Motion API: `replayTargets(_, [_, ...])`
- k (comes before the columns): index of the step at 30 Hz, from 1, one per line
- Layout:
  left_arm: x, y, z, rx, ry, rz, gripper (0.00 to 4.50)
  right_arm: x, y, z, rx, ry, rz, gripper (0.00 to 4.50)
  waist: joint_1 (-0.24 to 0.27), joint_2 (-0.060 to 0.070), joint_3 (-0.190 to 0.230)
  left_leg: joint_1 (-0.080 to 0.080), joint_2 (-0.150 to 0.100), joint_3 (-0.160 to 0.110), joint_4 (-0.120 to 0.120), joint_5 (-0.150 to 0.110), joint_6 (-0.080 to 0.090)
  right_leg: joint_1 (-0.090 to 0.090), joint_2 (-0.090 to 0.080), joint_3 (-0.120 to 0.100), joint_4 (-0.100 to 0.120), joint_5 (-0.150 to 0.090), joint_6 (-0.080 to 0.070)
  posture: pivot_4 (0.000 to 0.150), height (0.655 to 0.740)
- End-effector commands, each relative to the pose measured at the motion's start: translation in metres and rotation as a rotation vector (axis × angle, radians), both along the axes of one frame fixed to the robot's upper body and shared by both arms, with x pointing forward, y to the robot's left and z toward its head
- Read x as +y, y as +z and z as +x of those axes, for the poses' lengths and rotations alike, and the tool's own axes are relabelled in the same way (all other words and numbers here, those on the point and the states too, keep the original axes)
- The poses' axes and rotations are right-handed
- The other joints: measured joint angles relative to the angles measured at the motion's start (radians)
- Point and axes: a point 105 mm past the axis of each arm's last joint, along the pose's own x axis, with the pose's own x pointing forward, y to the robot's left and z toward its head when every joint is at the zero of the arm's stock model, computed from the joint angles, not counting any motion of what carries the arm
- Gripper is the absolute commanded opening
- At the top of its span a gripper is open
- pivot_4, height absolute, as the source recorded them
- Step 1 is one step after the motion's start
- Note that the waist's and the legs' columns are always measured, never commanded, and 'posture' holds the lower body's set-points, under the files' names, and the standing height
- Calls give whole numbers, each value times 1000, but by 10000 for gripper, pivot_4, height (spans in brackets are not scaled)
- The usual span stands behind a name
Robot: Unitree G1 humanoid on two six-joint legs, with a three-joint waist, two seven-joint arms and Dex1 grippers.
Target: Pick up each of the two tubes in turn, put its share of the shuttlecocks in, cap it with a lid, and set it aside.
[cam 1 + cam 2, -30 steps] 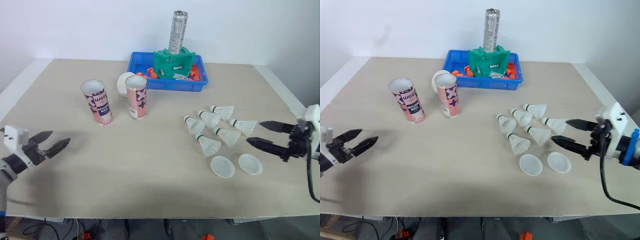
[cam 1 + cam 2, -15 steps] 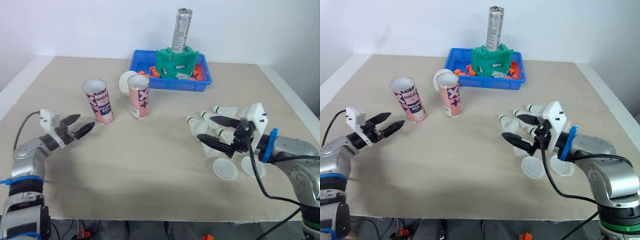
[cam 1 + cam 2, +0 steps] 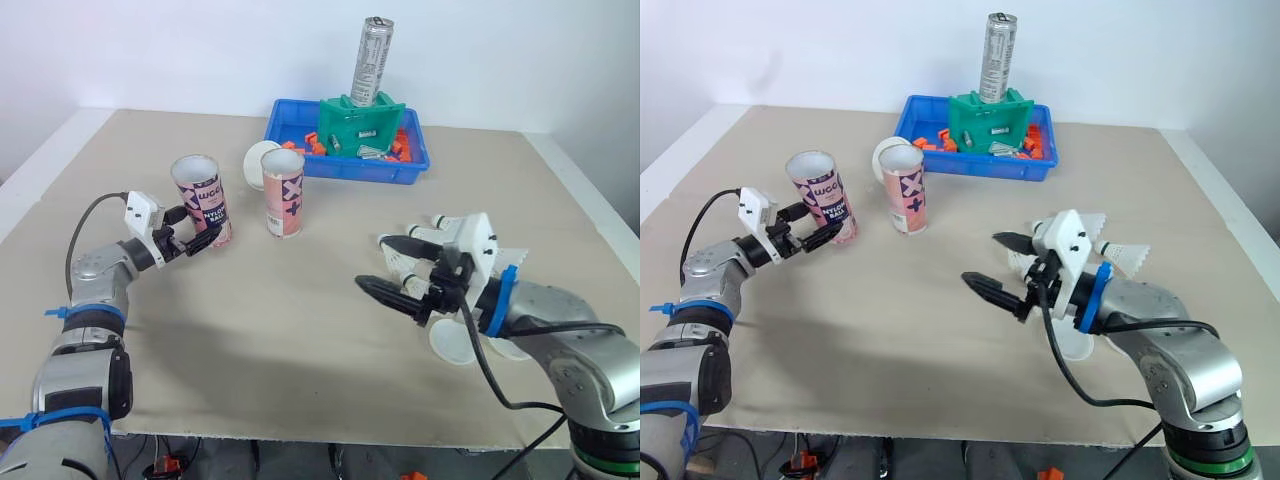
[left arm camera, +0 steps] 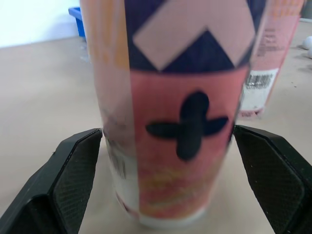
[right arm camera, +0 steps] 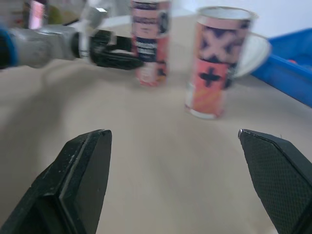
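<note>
I expect the tube's opening (image 3: 195,168) to lean clear toward the shuttlecocks when I tilt the tube, since my left gripper's fingers straddle the pink-and-navy tube's base (image 3: 220,236).
Two pink-and-navy tubes stand open-topped at the left middle of the table, the left tube (image 3: 203,198) and the right tube (image 3: 283,192). My left gripper (image 3: 198,232) is open with its fingers either side of the left tube's (image 4: 180,122) base. My right gripper (image 3: 980,258) is open and empty, hovering just left of the white shuttlecocks (image 3: 1125,256), which its wrist partly hides. Two white lids lie under that wrist. Another lid (image 3: 257,163) leans behind the right tube.
At the table's far edge a blue tray (image 3: 345,166) of orange parts carries a green holder (image 3: 362,125) with a tall silver can (image 3: 372,58). The right wrist view looks across bare table toward both tubes (image 5: 214,58) and my left gripper (image 5: 117,51).
My left gripper has moved right and forward until its fingers straddle the left tube. My right gripper has swung left from the table's right edge, over the shuttlecocks and lids.
</note>
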Motion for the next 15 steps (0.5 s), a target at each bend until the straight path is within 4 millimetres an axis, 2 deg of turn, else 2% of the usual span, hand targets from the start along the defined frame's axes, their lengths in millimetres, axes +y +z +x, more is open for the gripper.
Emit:
replayTargets(1, [-3,10,6,-33,9,18,45000,12,12,-11,-48,49,20,44727,0,0,0,0,0,-1,0,0,0,0,0,-1,0,0,0,1500,7275])
replayTargets(15, [-24,7,24,-17,85,2,45000,18,13,-19,-51,74,14,44727,21,0,0,-2,0,-3,1,1,0,1,0,-3,0,0,0,1500,7275])
